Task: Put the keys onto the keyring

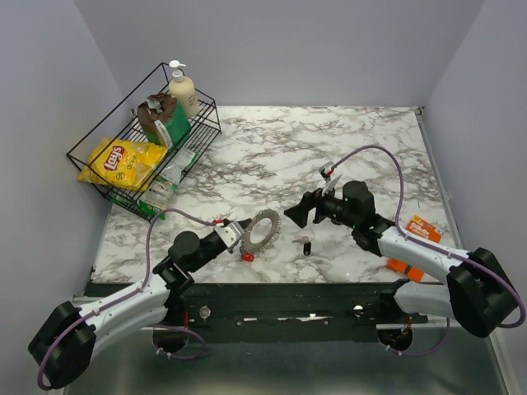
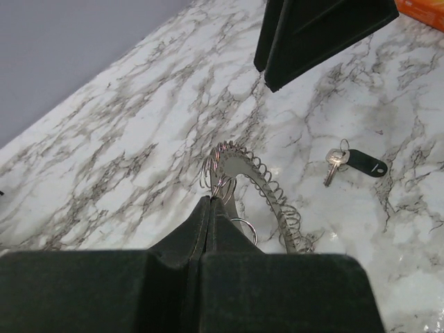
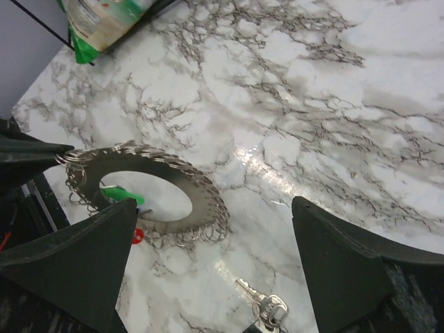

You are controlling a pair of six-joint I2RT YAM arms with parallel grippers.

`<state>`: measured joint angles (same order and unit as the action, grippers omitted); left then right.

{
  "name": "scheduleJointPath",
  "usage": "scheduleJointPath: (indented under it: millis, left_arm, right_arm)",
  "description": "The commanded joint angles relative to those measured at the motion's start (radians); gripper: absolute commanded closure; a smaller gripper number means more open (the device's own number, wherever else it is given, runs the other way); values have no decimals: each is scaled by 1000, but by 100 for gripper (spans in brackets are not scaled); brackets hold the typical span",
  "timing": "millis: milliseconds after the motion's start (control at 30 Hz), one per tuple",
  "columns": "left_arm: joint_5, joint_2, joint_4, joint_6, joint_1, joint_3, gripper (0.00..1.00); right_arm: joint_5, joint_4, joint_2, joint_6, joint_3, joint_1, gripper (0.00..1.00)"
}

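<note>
My right gripper should keep going toward the silver key (image 1: 305, 241) with open fingers until they are on both sides of its black tag (image 1: 307, 248), because the key lies clear of the keyring.
The keyring (image 1: 262, 230) is a flat grey metal hoop fringed with small wire loops, held up over the marble table left of centre. My left gripper (image 1: 239, 233) is shut on its near-left rim; in the left wrist view the closed fingertips (image 2: 211, 202) pinch the loops of the keyring (image 2: 260, 182). A green-headed key (image 3: 121, 194) and a red-headed key (image 3: 137, 236) sit at the hoop's edge. A black-headed key (image 1: 306, 245) lies loose on the table to the right of the hoop. My right gripper (image 1: 298, 212) hovers open above that key (image 3: 267, 305), holding nothing.
A black wire basket (image 1: 97, 165) with a soap bottle, snack bags and packets stands at the back left. Orange flat pieces (image 1: 422, 229) lie by the right arm near the table's right edge. The dark front edge (image 1: 272, 290) of the table runs below the keyring.
</note>
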<state>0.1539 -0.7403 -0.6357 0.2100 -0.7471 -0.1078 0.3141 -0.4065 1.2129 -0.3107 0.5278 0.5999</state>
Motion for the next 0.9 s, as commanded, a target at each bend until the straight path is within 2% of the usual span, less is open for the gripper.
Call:
scheduleJointPath:
  millis: [0,267,500,700,867]
  left_arm:
    - [-114,42,-79,129,-37,20,100]
    - [-252,30,-73,209,-127,17,100]
    - [-281,-34,-61,218,-166,-6,100]
    - [-277,-34,-58,206,-169,-9,100]
    - [-274,-16,-45,190,-170,-9,100]
  right_arm:
    - [-58,126,-27,-30,-18,-8,0]
    - [-154,198,-53,-91,-60,-8,0]
    - [-260,382,-93,-133,-46,-8,2]
    - [-241,517,-70,-188,-23,-8,11]
    - [-181,503,-38,-168,-37,-8,12]
